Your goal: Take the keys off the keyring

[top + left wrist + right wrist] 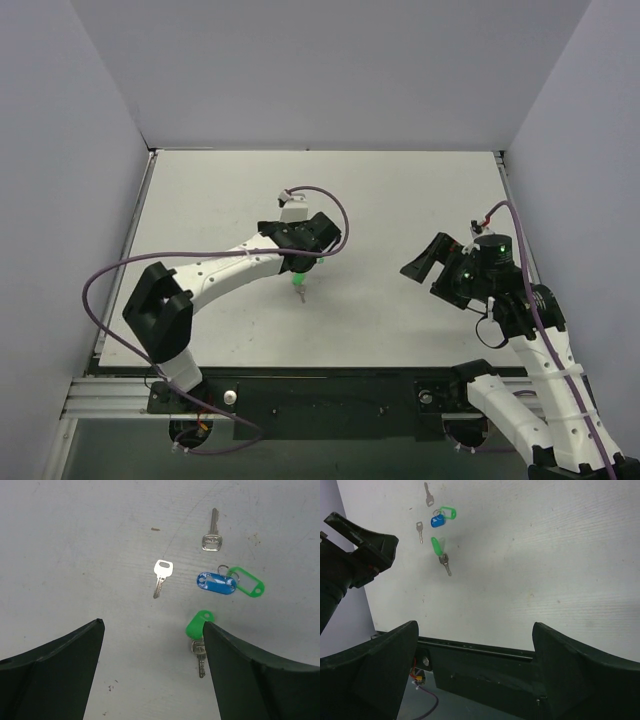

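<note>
The key (199,648) with the green tag lies away from the blue piece but is still partly hidden by one of the open fingers of my left gripper. I should shift sideways and keep going down until they are on both sides of its green tag (199,624).
The keys lie spread on the white table in the left wrist view. Two bare silver keys (213,532) (161,576) lie apart from each other. A blue plastic tag (216,583) and a green frame tag (248,582) each have their own small keyring (223,570). A green-headed key (200,626) lies just inside my left gripper's right finger (240,665). The left gripper (153,623) hovers open above it, holding nothing. My right gripper (475,626) is open and empty, raised at the right, far from the keys (438,545).
The black rail (485,652) runs along the table's near edge below the right gripper. Grey walls (60,150) enclose the table on three sides. The left arm's purple cable (110,275) loops over the table's left side.
</note>
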